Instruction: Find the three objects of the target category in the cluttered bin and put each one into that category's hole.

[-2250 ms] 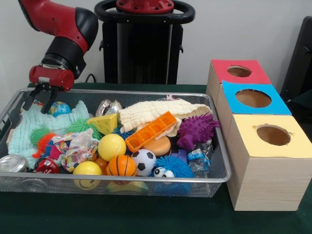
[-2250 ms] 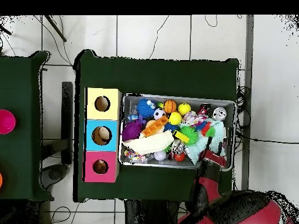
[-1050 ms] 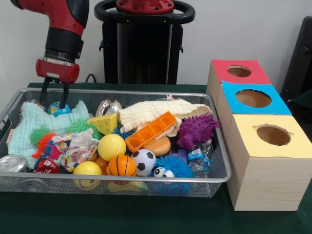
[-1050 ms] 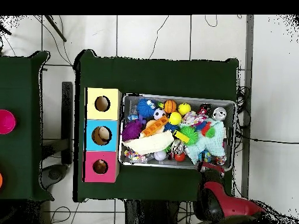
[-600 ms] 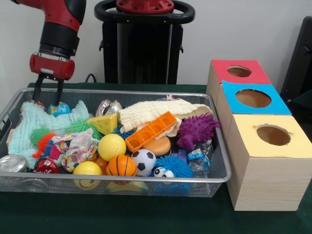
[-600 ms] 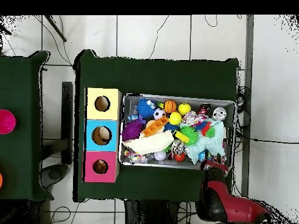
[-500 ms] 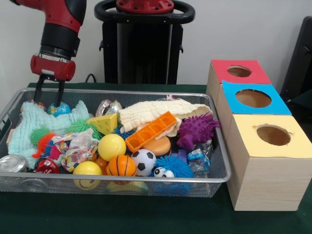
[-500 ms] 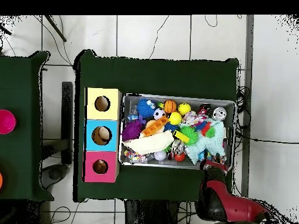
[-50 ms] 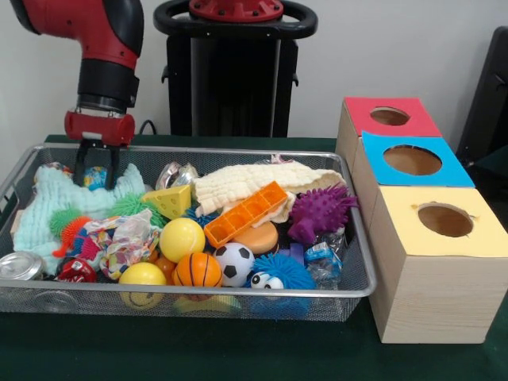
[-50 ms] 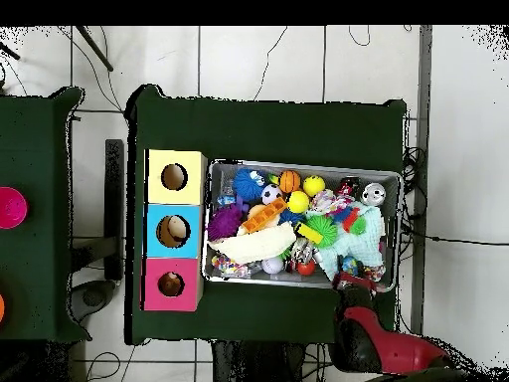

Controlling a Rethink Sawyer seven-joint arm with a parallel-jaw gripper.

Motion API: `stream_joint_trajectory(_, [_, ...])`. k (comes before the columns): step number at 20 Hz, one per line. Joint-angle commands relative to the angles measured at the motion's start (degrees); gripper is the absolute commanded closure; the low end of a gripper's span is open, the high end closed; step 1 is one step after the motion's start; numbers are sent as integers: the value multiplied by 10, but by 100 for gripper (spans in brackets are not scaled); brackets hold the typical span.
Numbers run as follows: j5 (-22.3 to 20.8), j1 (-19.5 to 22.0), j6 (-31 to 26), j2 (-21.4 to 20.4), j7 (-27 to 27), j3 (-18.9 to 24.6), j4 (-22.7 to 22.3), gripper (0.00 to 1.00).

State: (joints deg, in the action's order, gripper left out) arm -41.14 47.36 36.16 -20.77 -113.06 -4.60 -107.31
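A pale wooden edge point(image 9: 17, 221) sticks out beside the mint cloth point(image 9: 59, 198), so I should expect to find a hidden block when I lift the mint cloth.
My gripper point(image 9: 97, 171) hangs straight down into the back left corner of the wire bin point(image 9: 238, 292). It is open, and its fingers point(image 9: 80, 168) stand on either side of a small blue-green globe ball point(image 9: 97, 178) beside the mint cloth point(image 9: 48, 208). Other balls lie at the bin's front: a yellow ball point(image 9: 182, 238), a basketball point(image 9: 197, 270), a soccer ball point(image 9: 234, 263) and a yellow smiley ball point(image 9: 142, 278). Three boxes with round holes stand to the right: red point(image 9: 361, 119), blue point(image 9: 456, 171) and yellow point(image 9: 413, 230). From overhead the gripper point(image 10: 350, 280) shows at the bin's lower right edge.
The bin also holds a cream cloth point(image 9: 254, 181), a cheese wedge point(image 9: 169, 202), an orange tray point(image 9: 246, 213), a purple spiky ball point(image 9: 321, 213), a blue fuzzy toy with eyes point(image 9: 278, 274), spiky green toys and cans point(image 9: 20, 266). The black pedestal stands behind the bin.
The gripper has moved a little to the right and come lower, so its open fingers now straddle the globe ball. Nothing in the bin has shifted.
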Motion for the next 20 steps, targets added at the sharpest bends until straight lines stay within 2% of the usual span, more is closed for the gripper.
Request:
stream_joint_trajectory(1, [-43,35,-61,77,-110,103,76,0])
stream_joint_trajectory(17, [-14,40,16,122,-93,93,89,0])
stream_joint_trajectory(20, [-38,52,12,123,-109,112,93,0])
